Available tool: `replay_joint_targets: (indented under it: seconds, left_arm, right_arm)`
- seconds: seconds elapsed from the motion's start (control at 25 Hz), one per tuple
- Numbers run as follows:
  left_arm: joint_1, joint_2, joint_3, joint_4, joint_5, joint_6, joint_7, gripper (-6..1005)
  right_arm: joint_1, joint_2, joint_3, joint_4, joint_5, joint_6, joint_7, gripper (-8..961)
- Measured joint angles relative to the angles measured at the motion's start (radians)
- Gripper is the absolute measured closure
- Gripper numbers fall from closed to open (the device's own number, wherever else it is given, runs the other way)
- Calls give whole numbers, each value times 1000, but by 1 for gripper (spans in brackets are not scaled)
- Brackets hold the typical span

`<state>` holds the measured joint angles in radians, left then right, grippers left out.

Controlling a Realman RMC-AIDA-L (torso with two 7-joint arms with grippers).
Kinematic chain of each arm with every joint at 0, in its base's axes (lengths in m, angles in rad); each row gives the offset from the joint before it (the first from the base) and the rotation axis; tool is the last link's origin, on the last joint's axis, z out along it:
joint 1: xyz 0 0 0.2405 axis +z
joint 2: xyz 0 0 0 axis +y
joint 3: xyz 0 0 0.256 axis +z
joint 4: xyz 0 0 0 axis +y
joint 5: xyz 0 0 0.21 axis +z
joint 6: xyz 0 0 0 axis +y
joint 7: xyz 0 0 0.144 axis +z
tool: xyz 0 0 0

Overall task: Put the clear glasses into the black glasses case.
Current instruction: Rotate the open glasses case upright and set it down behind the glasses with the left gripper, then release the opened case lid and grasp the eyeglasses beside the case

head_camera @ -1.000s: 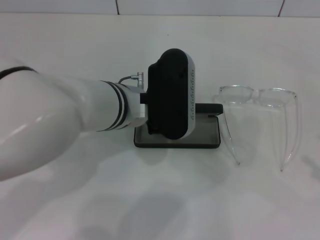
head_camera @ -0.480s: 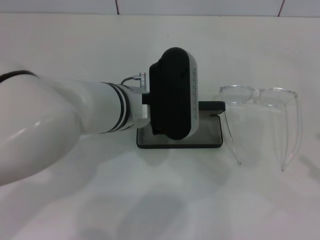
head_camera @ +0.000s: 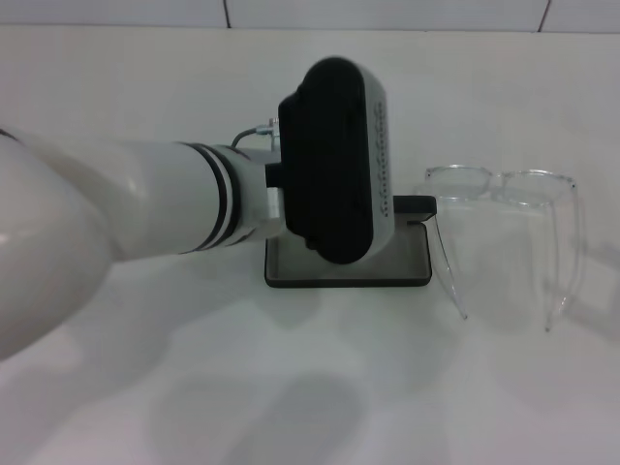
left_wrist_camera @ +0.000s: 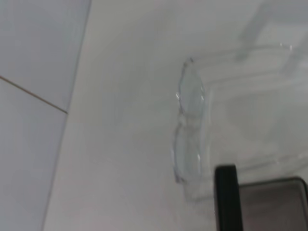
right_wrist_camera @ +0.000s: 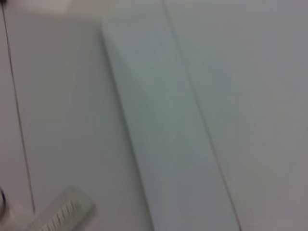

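Next, my right gripper lifts the front frame (head_camera: 504, 177) to my left gripper, because the clear glasses' temple arms (head_camera: 449, 269) are sticking out unfolded and are too long for the black glasses case.
The black glasses case (head_camera: 407, 271) lies open at the table's middle with its grey lining up and its lid (head_camera: 415, 205) raised along the far side. My left arm reaches in from the left, and its black wrist housing (head_camera: 334, 160) hangs over the case's left half, hiding the gripper below. The clear glasses (head_camera: 504, 189) rest on the table just right of the case, temple arms unfolded and pointing toward me. In the left wrist view, the clear glasses (left_wrist_camera: 188, 130) lie beyond the case (left_wrist_camera: 274, 204). My right gripper is out of view.
White tabletop (head_camera: 291, 387) surrounds the case and glasses, with a tiled wall (head_camera: 387, 12) at the far edge. The right wrist view shows pale wall panels (right_wrist_camera: 168, 125) and a pale ridged object at the lower left.
My left wrist housing has risen and looms larger over the case. The case shifted slightly right early on. The glasses have not moved.
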<state>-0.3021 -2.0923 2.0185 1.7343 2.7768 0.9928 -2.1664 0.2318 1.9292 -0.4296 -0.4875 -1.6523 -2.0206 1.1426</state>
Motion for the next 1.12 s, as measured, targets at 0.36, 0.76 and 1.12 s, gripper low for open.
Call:
replay_joint_targets:
  seconds: [0.36,0.76,1.12]
  left_arm:
    - [50,0,-134,144,-351,-12,37,422]
    - [150,3,-508,21,-1223,220,358,436]
    - [170,0,-656,-285,-1460,575,569,777]
  right_arm:
    - [156,3,-84,-528,-226,110,430,236]
    - [444,5,-441,-676,-609,305,742,250]
    - [742,24,-561,-395,-874,485,781,261]
